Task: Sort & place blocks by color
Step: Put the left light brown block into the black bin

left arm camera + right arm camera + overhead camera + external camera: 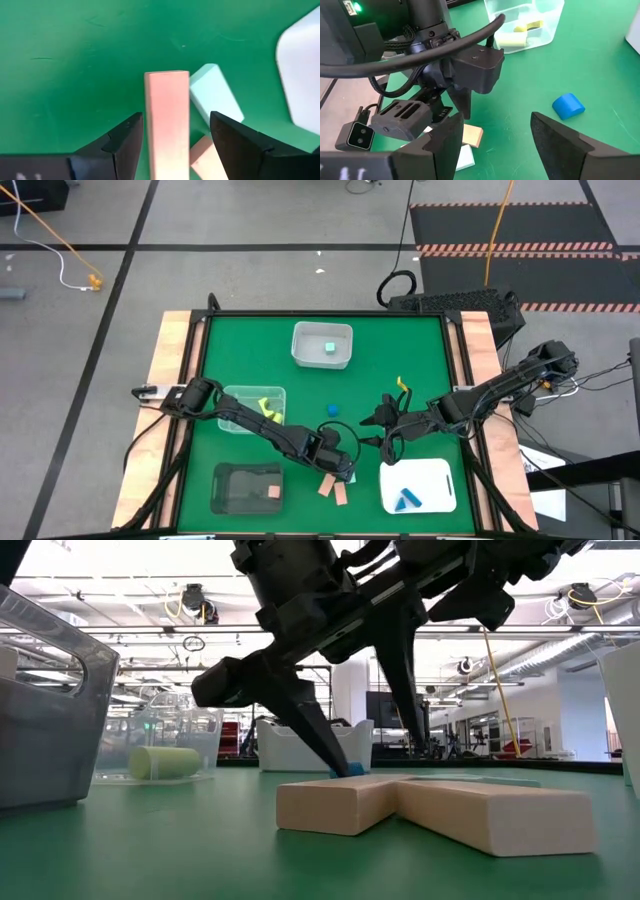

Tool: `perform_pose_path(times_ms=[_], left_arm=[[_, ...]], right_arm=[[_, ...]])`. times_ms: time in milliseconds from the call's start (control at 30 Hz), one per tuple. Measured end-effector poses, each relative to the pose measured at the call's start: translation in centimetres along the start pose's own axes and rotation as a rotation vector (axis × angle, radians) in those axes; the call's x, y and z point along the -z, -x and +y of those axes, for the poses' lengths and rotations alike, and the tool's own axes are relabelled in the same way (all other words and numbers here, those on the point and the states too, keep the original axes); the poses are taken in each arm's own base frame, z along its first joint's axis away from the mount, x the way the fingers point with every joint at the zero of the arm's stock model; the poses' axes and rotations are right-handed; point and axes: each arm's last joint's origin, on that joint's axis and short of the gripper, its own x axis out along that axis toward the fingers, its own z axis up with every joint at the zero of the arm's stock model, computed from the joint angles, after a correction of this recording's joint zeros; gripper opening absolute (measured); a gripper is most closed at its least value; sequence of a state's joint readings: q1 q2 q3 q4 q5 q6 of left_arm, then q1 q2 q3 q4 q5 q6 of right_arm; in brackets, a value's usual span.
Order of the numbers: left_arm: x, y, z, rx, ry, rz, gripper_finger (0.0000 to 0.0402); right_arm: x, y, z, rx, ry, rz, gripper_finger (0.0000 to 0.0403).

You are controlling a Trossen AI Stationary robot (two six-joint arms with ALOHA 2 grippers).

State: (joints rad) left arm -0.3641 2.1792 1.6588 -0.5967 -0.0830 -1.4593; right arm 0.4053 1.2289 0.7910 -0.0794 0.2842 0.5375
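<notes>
The mint green block (pixel 216 92) and second tan-pink block are touching the tan-pink bar. Next, my left gripper pushes a finger in where they touch and takes hold of only the bar (pixel 169 122).
My left gripper (pixel 343 468) (pixel 175 135) is open, pointing steeply down over a small pile near the table's front middle. A tan-pink bar (pixel 166 125) lies flat between its fingers, close beside one finger and apart from the other. A mint green block (pixel 215 95) and a second tan-pink block (pixel 205 157) lie against that bar. The low view shows the two tan-pink bars (pixel 330 802) (pixel 490 815) on the cloth. A blue block (pixel 333 409) (pixel 568 106) lies alone farther back. My right gripper (pixel 372 428) (pixel 495 145) hangs open above the table, right of the pile, with nothing between its fingers.
A clear tray (pixel 255 408) with yellow blocks stands at the left. A white tray (pixel 322 345) at the back holds a mint green block. The dark tray (pixel 248 485) at the near left holds a tan-pink block. The white tray (pixel 418 485) at the near right holds blue blocks.
</notes>
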Motion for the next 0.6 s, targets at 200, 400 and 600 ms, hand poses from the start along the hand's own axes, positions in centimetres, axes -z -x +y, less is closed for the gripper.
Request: perform_pose_path(times_ms=[200,400,600], left_arm=[[0.2,0.0,0.3,-0.037,-0.017,-0.004,0.023],[0.8,-0.3,0.0,-0.008,-0.054,-0.015,0.023],[1.6,-1.6,0.2,-0.018,-0.096,-0.039,0.023]], right_arm=[[0.0,0.0,0.0,0.0,0.0,0.0,0.0222],[0.0,0.0,0.0,0.001,0.0,0.0,0.0222],[0.0,0.0,0.0,0.002,0.001,0.002,0.0222]])
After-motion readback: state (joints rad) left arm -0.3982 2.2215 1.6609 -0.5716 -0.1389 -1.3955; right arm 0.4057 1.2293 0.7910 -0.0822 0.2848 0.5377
